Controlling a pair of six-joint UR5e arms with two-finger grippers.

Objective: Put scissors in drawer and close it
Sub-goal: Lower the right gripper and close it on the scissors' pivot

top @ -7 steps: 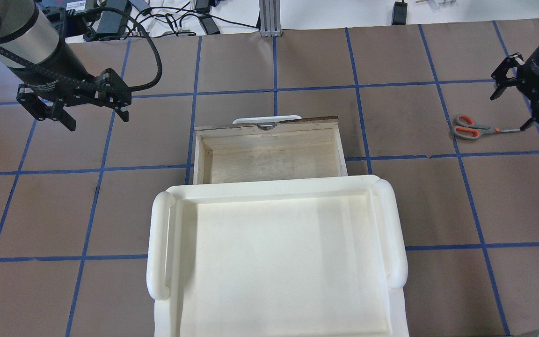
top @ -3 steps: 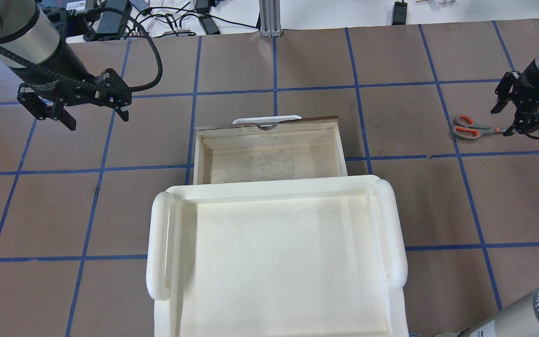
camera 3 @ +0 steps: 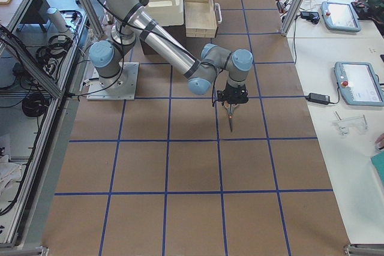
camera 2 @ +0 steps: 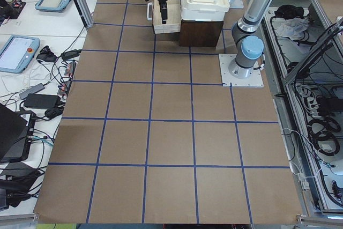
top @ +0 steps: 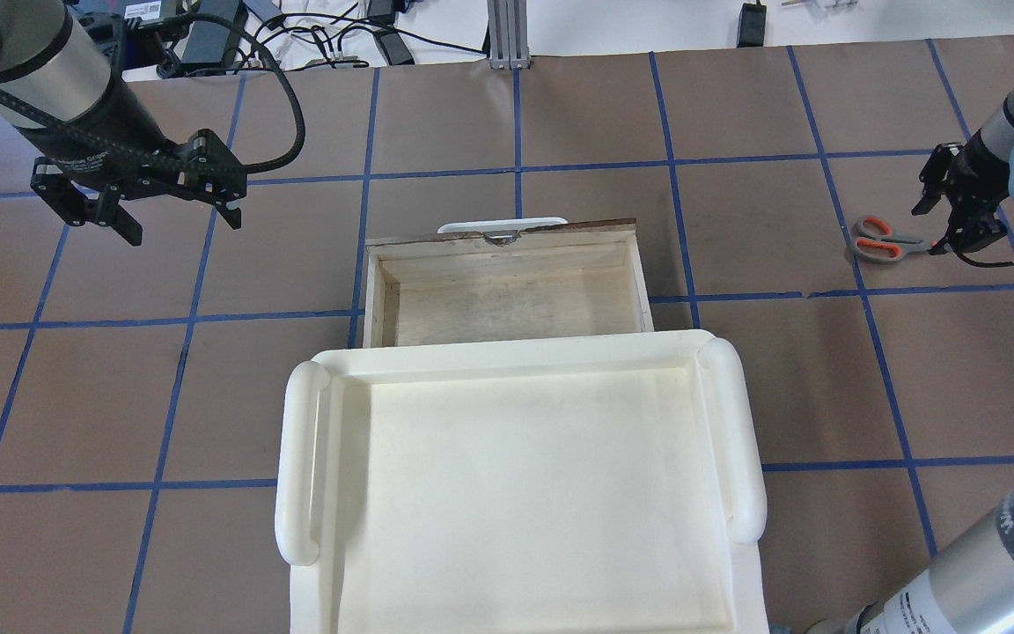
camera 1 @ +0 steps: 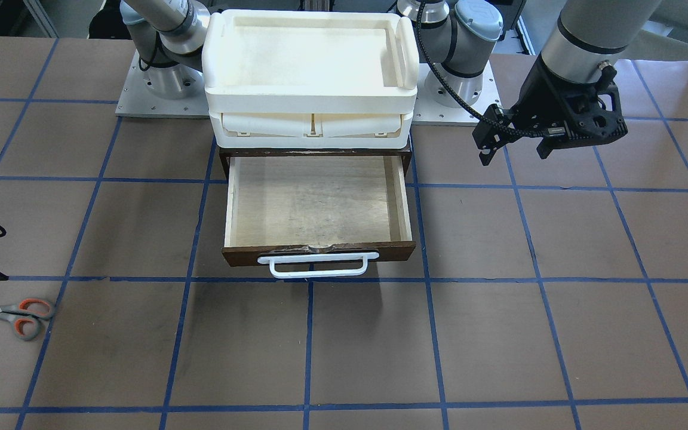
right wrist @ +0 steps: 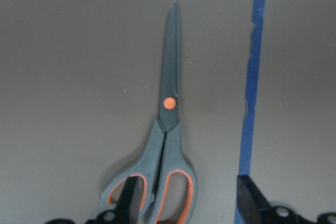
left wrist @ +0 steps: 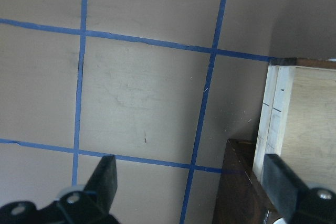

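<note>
The scissors (right wrist: 169, 103)' blades are closed and the handle necks nearly (right wrist: 166, 134) touch, so the scissors will stay shut and level when I pick them up.
The scissors (top: 884, 239) lie flat on the brown table at the far right, grey handles lined orange, blades pointing away from the drawer. In the right wrist view the scissors (right wrist: 167, 129) lie straight below, blades pointing away. My right gripper (top: 929, 229) is open and hangs low over the handles; in the right wrist view one finger is over the left handle loop, the other to the right of the scissors. The wooden drawer (top: 372, 295) is pulled open and empty, its white handle (camera 1: 319, 266) in front. My left gripper (top: 181, 227) is open and empty, above the table left of the drawer.
A cream plastic tray unit (top: 300, 458) sits on top of the dark cabinet that holds the drawer. Blue tape lines (top: 672, 176) cross the brown table. Cables and power bricks (top: 208, 35) lie beyond the far edge.
My right gripper has moved along the scissors toward the handles and turned, so that it now stands over the handles. The left arm and the drawer have not moved.
</note>
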